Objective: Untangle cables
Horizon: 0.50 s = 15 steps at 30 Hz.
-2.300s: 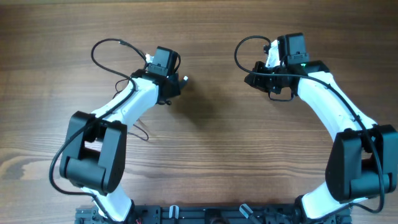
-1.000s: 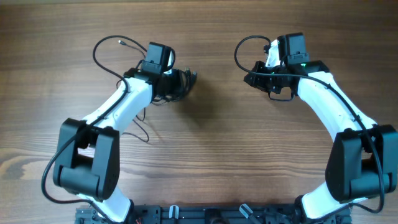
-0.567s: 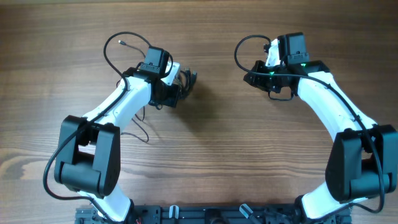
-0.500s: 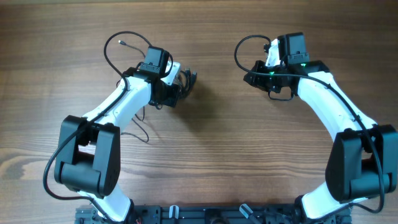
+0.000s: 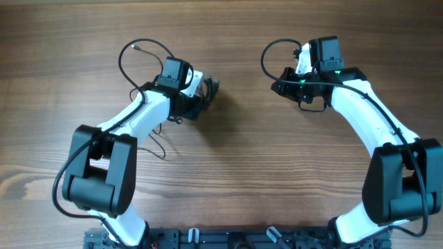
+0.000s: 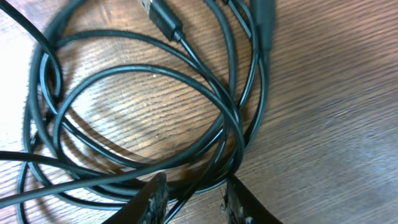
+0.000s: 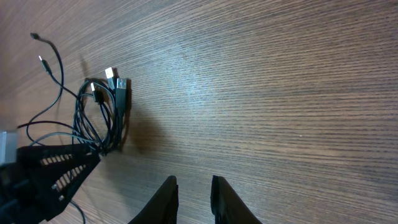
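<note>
The piece of cable at my left gripper runs through the coil's crossed loops point(image 6: 222, 138), so next my right gripper comes in from the USB plugs' side point(image 5: 212, 86) and takes the coil too.
The cables point(image 6: 143, 118) lie as a coil of thin black cords on the wooden table, with a USB plug point(image 6: 163, 15) at the far side. My left gripper point(image 6: 194, 202) is at the coil's near edge, open, with one thin strand running through the gap between its fingers and not pinched. From overhead the coil point(image 5: 210, 86) shows just past my left gripper point(image 5: 202, 95), and a loose strand point(image 5: 131, 54) loops off to the left. My right gripper point(image 7: 194, 199) hovers over bare wood, open by a narrow gap and empty, well right of the coil point(image 7: 102, 115).
The left arm's white links point(image 5: 138, 121) stretch from the front edge to the coil. My right gripper point(image 5: 280, 88) is at the back right, with its own thicker black wire point(image 5: 266, 59) arching beside it. Bare wooden table point(image 5: 235, 159) lies between the arms.
My left gripper has edged right onto the coil and its jaws have widened slightly around a strand. The loose loop stayed where it was. The right arm has not moved.
</note>
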Motion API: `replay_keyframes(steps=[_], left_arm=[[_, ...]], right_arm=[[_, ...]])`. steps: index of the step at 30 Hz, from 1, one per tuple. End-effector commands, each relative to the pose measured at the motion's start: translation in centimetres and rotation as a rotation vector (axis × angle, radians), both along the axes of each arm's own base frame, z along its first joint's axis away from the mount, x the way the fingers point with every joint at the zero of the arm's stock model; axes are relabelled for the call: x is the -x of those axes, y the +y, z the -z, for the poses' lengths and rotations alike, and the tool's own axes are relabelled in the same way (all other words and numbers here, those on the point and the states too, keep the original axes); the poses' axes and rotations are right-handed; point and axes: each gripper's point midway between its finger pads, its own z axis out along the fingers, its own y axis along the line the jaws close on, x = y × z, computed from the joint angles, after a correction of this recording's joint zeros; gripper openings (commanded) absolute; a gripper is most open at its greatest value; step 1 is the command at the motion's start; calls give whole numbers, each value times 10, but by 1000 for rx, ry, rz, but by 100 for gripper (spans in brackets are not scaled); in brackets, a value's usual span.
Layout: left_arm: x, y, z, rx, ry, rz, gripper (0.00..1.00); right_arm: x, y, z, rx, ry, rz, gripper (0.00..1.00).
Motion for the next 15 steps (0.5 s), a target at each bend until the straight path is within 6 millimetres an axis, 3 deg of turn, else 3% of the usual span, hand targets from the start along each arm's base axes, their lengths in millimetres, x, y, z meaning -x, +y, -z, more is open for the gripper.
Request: replay_keyframes(steps=[1, 3, 4, 6, 9, 12, 13, 15], left_arm=[[7, -1, 18, -9, 46, 18, 27], [8, -1, 22, -12, 56, 18, 23], [8, -1, 22, -11, 52, 18, 13], [4, -2, 21, -5, 37, 14, 6], [1, -4, 11, 15, 20, -13, 4], [-6, -6, -31, 45, -74, -15, 4], [-8, -7, -51, 60, -120, -14, 4], [-7, -16, -93, 134, -206, 12, 4]], right_arm=[[1, 3, 2, -6, 10, -2, 20], [1, 3, 2, -6, 10, -2, 20], [1, 3, 2, -6, 10, -2, 20], [1, 3, 2, -6, 10, -2, 20], [1, 3, 2, -7, 10, -2, 19], [1, 6, 1, -28, 20, 5, 14], [3, 11, -2, -57, 20, -13, 17], [5, 26, -11, -144, 13, -63, 33]])
